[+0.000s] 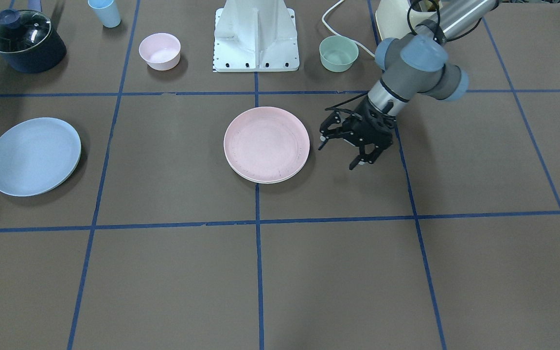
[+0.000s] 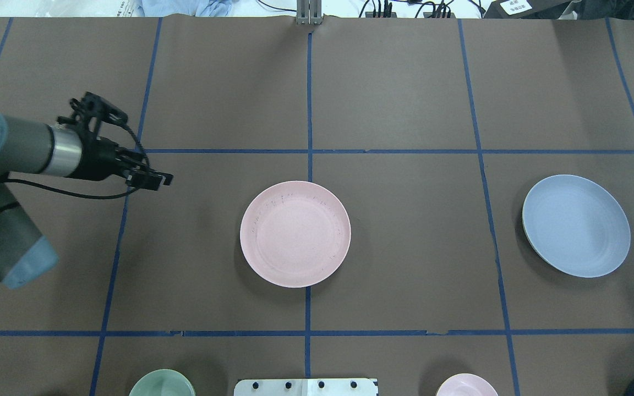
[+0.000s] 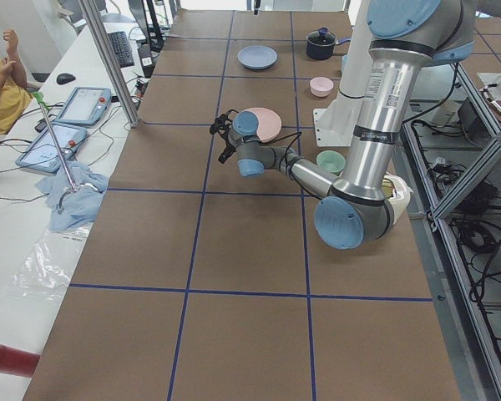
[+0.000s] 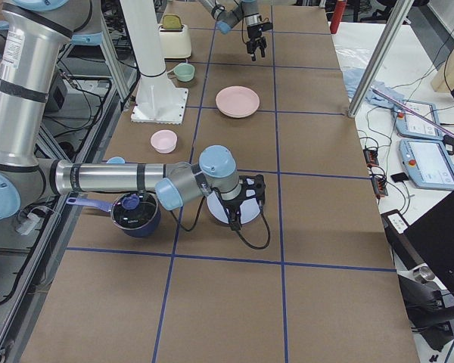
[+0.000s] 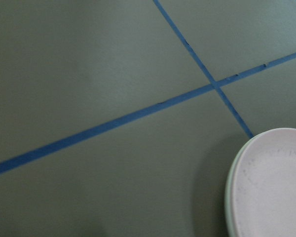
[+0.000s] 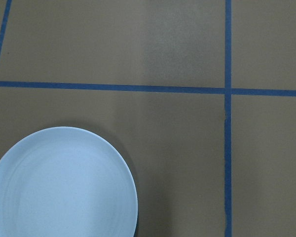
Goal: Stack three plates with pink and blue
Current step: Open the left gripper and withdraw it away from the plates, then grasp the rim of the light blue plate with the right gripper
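Note:
My gripper will lower the blue plate (image 1: 33, 156), which has the same shallow round shape as the pink plate (image 1: 267, 144), so the blue plate will sit inside the pink one and cover it.
A pink plate (image 1: 266, 144) lies at the table's middle, with a pale rim of another plate showing under it; it also shows in the overhead view (image 2: 295, 234) and the left wrist view (image 5: 271, 187). A blue plate (image 1: 33, 156) lies apart on the robot's right side (image 2: 575, 225), nothing under it. My left gripper (image 1: 338, 155) is open and empty, low beside the pink plate and apart from it (image 2: 154, 177). My right gripper (image 4: 242, 200) hovers at the blue plate's edge (image 6: 59, 185); it is wide open.
Near the robot base (image 1: 255, 39) stand a pink bowl (image 1: 159, 51), a green bowl (image 1: 339, 53), a blue cup (image 1: 106, 12), a dark pot with a glass lid (image 1: 25, 41) and a cream toaster (image 1: 392, 17).

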You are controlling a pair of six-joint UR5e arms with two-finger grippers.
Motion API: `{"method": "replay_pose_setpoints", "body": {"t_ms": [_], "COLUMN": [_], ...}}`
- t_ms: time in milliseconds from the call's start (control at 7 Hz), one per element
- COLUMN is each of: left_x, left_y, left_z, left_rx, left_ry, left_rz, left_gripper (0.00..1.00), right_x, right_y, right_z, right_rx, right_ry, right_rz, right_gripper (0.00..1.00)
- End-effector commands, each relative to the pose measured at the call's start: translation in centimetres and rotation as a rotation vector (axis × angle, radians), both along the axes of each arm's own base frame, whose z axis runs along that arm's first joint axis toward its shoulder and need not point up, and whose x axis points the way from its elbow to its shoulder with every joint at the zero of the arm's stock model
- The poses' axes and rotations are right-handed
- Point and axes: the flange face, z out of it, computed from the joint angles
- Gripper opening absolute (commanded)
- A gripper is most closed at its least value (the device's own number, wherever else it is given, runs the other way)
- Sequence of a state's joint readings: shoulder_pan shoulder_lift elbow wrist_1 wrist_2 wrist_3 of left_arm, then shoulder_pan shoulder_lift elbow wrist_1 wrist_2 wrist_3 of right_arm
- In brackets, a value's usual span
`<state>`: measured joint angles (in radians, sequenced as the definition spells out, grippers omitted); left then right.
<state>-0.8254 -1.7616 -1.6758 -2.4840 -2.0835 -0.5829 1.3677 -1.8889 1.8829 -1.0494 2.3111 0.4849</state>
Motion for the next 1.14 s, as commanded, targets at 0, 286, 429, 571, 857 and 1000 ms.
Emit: {"method": "replay_pose_setpoints", "body": {"t_ms": [0,286,429,571,857,1000], "left_x": [-11.3,-15.4,-15.6,-15.5,-15.5,-15.6], "left_y": [-2.0,-1.3,-1.0,-1.0,-1.0,-0.9], "left_z": [5.4,7.8,8.1,8.3,8.3,8.3], "left_rx": [0.144,0.155,0.154,0.152,0.152,0.152], "left_ry": [-0.09,-0.117,-0.118,-0.121,-0.121,-0.121], "left_rz": [0.04,0.028,0.027,0.026,0.026,0.026], "left_gripper": [1.0,1.0,1.0,1.0,1.0,1.0], "right_x": [-5.4,-10.5,-13.1,-13.9,-14.3,-14.0], "right_y": [1.4,2.1,2.5,2.6,3.2,3.6], "right_z": [0.8,1.4,2.4,3.0,5.8,7.4], "right_rx": [-0.036,-0.03,-0.018,-0.04,-0.014,0.004], "right_ry": [0.0,0.007,0.053,0.048,0.019,0.001], "right_rz": [0.1,0.139,0.13,0.143,0.127,0.128], "right_gripper": [0.99,0.99,0.97,0.84,0.73,0.73]}}
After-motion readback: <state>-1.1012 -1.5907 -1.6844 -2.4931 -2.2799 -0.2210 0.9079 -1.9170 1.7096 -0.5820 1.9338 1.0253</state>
